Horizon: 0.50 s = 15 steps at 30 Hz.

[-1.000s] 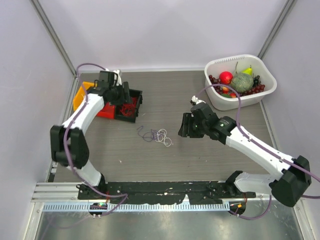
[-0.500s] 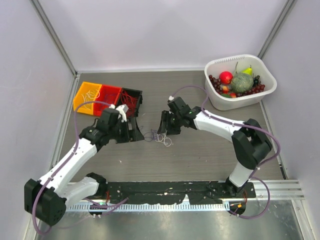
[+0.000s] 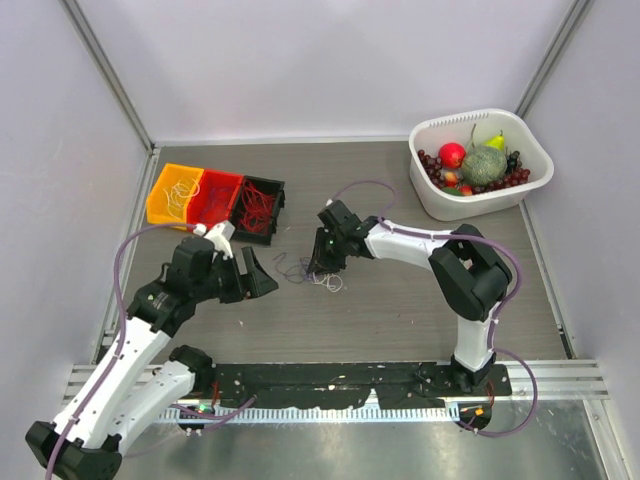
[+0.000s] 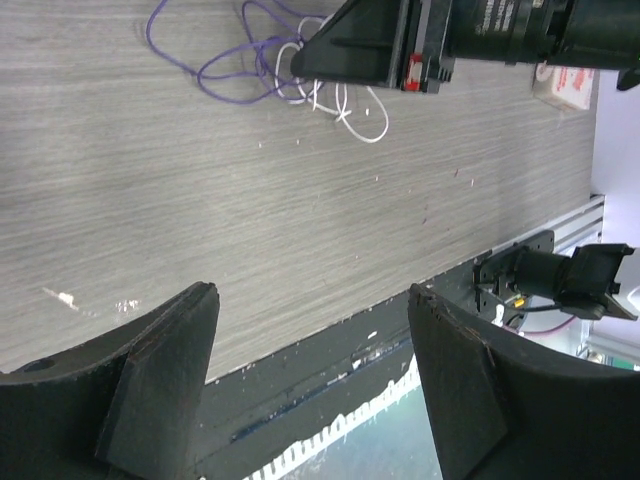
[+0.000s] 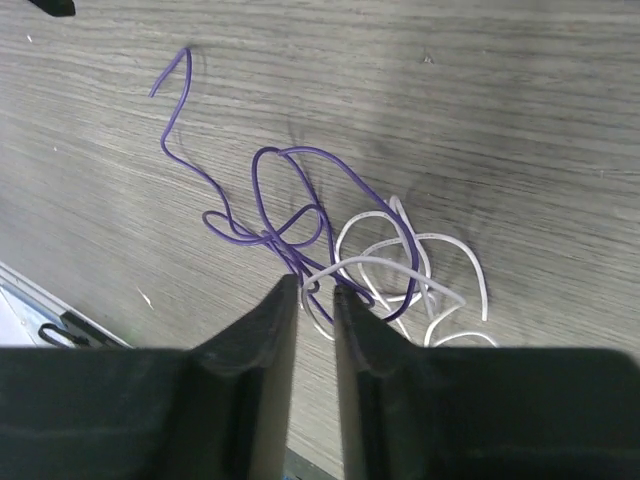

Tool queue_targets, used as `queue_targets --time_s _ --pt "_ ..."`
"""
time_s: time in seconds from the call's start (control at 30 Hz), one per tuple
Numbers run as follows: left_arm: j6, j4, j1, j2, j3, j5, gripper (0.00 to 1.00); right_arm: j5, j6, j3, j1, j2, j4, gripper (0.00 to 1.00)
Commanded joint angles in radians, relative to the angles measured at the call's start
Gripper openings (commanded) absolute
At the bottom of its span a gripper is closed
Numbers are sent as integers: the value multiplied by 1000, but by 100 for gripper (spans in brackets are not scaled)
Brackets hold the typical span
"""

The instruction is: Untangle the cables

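The white wire has the purple wire looped through it (image 5: 411, 243), so next my right gripper lifts the white wire clear (image 5: 385, 260) before my left gripper comes to its hanging loops.
The cables (image 3: 310, 272) are a small tangle of thin purple and white wires lying on the grey table. The right wrist view shows the purple wire (image 5: 290, 190) looped through the white wire (image 5: 400, 240). My right gripper (image 3: 318, 264) is down on the tangle's right side. Its jaws stand a narrow gap apart, and a white and a purple strand run in between its tips (image 5: 315, 285). My left gripper (image 3: 266, 280) hangs wide open and empty just left of the tangle. Its wrist view has the cables (image 4: 250, 70) at the top, far from its tips (image 4: 312, 300).
Yellow (image 3: 172, 193), red (image 3: 218, 193) and black (image 3: 258, 205) bins holding thin wires sit at the back left. A white basket (image 3: 436, 205) of fruit stands at the back right. A black rail (image 3: 330, 378) runs along the near table edge.
My left arm has swung from the bins down toward the cables and its jaws have widened. My right arm has moved left onto the tangle and its jaws have narrowed.
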Motion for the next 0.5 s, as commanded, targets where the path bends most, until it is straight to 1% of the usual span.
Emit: queue_targets --time_s 0.0,0.03,0.1,0.17,0.2,0.27,0.37,0.4,0.47 --pt "15 -80 -2 -24 45 -6 80 69 -19 74 7 -20 -17 22" --pt "15 -74 -2 -27 48 1 81 72 -23 75 7 -37 -23 14" --pt "7 -28 -1 -27 51 37 82 57 -54 73 7 -71 -46 4" --pt "-3 77 -2 -14 54 113 83 23 -82 74 7 -127 -91 1" --pt "-17 136 -2 -2 57 161 82 8 -101 73 7 -158 -124 1" --pt "-42 263 -2 33 70 245 82 -36 -132 70 7 -279 -160 1" --pt "-80 440 -1 113 109 328 77 -89 -161 76 5 -419 -213 1" --pt "-92 499 -2 145 129 356 77 -102 -164 85 5 -474 -220 1" --pt "-131 610 -2 208 171 417 79 -156 -154 101 1 -534 -223 1"
